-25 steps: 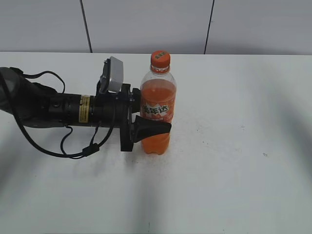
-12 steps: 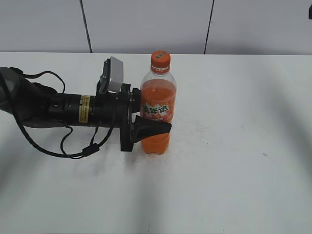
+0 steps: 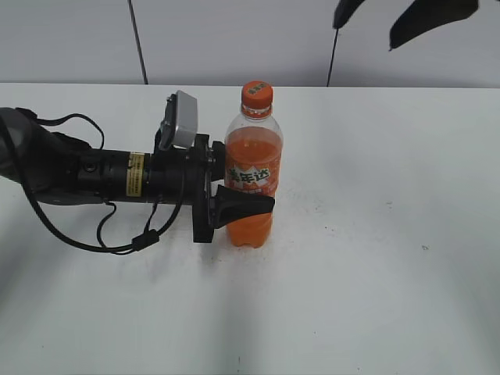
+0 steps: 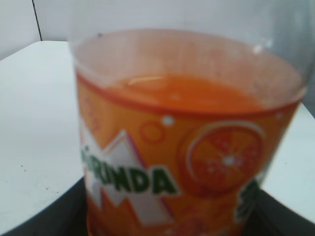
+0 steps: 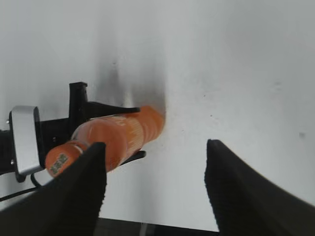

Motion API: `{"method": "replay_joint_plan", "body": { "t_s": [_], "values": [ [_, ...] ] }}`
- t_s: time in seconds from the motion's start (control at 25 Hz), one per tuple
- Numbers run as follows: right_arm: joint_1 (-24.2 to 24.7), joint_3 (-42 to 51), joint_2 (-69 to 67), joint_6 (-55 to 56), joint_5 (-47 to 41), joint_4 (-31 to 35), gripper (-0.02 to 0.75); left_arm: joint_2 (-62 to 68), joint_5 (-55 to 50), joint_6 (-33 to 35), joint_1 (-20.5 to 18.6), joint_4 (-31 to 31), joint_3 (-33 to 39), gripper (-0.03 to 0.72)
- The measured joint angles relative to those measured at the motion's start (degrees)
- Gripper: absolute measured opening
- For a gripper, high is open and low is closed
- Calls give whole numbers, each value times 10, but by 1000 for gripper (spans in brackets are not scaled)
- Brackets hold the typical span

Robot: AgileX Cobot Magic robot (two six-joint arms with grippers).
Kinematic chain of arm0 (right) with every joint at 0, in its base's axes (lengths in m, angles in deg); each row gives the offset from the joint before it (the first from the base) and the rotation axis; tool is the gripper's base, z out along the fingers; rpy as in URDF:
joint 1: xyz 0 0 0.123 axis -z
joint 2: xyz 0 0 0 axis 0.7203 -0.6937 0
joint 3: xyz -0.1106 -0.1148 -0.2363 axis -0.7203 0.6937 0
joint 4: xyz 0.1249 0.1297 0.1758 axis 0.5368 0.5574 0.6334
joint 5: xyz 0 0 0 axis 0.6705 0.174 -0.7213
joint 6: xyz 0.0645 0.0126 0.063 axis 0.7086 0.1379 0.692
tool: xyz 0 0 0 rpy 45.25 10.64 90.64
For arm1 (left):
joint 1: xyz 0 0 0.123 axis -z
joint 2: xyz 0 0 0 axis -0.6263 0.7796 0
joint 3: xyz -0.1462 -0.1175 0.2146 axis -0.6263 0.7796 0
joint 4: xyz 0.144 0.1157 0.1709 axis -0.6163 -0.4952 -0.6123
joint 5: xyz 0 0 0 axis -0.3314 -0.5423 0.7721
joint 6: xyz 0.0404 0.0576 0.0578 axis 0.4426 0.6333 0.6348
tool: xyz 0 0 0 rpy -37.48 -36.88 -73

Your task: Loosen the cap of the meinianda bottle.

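Observation:
The left gripper (image 3: pixel 241 205) is holding the body of the meinianda bottle, so the orange cap (image 3: pixel 257 95) will come all the way off when the robot lifts it, and the bottle will stay upright.
The meinianda bottle (image 3: pixel 252 176) stands upright on the white table, full of orange liquid, with its orange cap (image 3: pixel 257 93) on top. My left gripper (image 3: pixel 244 205) reaches in from the left and is shut on the bottle's lower body; in the left wrist view the label (image 4: pixel 172 167) fills the frame between the dark fingers (image 4: pixel 44 216). My right gripper (image 3: pixel 402 17) is open and empty, high above the table at the top right. In the right wrist view its fingers (image 5: pixel 78 191) frame bare table, with the bottle (image 5: pixel 123 132) and cap (image 5: pixel 59 161) to the left, far below.
The white table (image 3: pixel 375 258) spreads bare to the right and front of the bottle. A grey panelled wall (image 3: pixel 234 39) stands behind. The left arm with its cables (image 3: pixel 86 180) lies across the table's left side.
My right gripper has come into the top right of the exterior view from the right. The bottle and my left gripper have not moved.

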Motion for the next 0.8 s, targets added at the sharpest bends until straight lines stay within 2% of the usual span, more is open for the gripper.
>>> {"method": "replay_joint_plan", "body": {
  "t_s": [0.36,0.8],
  "values": [
    [-109,-12,-61,54,0,1,473,0,0,0,0,-1,0,422],
    [-147,-12,-82,64,54,-14,473,0,0,0,0,-1,0,422]
  ]
}}
